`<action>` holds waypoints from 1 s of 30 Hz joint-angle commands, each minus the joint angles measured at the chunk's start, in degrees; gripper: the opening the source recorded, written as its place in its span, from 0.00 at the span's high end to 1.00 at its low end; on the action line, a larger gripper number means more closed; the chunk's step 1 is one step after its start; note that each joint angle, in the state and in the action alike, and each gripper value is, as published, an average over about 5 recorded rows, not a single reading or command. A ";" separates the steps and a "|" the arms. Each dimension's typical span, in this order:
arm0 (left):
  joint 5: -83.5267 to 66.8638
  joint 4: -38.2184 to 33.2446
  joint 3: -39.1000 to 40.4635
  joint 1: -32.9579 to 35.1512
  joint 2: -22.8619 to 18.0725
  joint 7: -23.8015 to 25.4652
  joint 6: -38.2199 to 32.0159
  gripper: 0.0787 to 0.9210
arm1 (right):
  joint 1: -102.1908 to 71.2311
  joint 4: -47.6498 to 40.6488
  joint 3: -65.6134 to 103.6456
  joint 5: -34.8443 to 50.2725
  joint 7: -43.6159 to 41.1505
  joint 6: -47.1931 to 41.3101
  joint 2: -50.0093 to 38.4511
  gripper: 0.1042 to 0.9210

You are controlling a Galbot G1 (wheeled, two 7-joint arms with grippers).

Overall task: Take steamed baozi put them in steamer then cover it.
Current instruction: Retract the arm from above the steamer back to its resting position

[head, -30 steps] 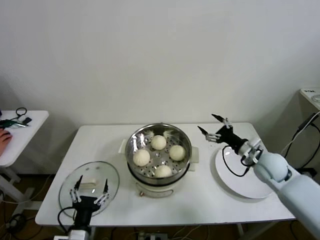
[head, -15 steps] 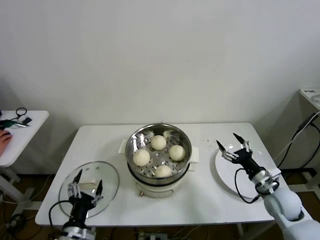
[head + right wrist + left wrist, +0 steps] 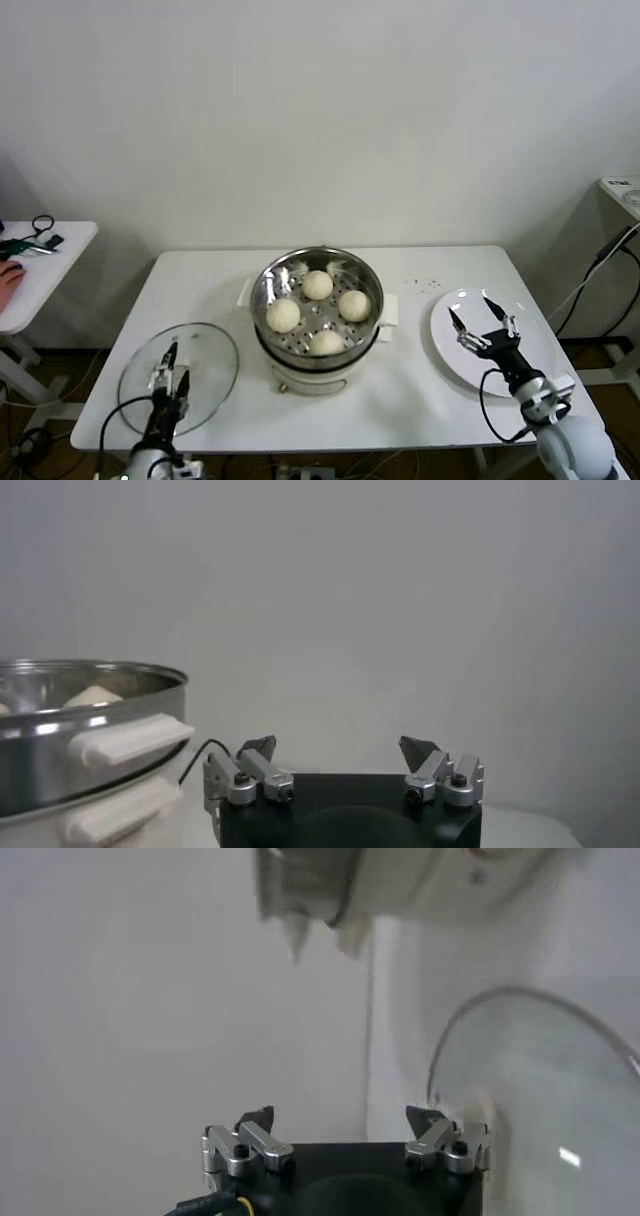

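Observation:
The clear glass cover will come to rest level over the baozi (image 3: 283, 316) when I lower it, because they sit lower than the steamer's rim.
Four cream-white baozi (image 3: 318, 285) lie on the perforated tray inside the steel steamer (image 3: 365, 272) at the table's middle. The steamer's rim and white handle also show in the right wrist view (image 3: 95, 742). The clear glass cover (image 3: 205, 352) lies flat on the table at the front left, and its rim shows in the left wrist view (image 3: 540, 1088). My left gripper (image 3: 170, 382) is open and empty, just over the cover's near part. My right gripper (image 3: 481, 318) is open and empty above the white plate (image 3: 455, 362), right of the steamer.
The white table (image 3: 410, 400) carries the steamer, the cover and the flat white plate. A second small table (image 3: 40, 270) with cables stands at the far left. A white wall is behind.
My right gripper has drawn back from beside the steamer to over the plate, nearer the front edge. My left gripper has turned and sunk lower over the cover.

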 commanded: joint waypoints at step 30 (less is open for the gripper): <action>4.97 24.50 0.46 -17.76 2.07 -8.21 3.61 0.12 | -4.55 -3.95 5.34 -2.85 -5.87 1.01 2.58 0.12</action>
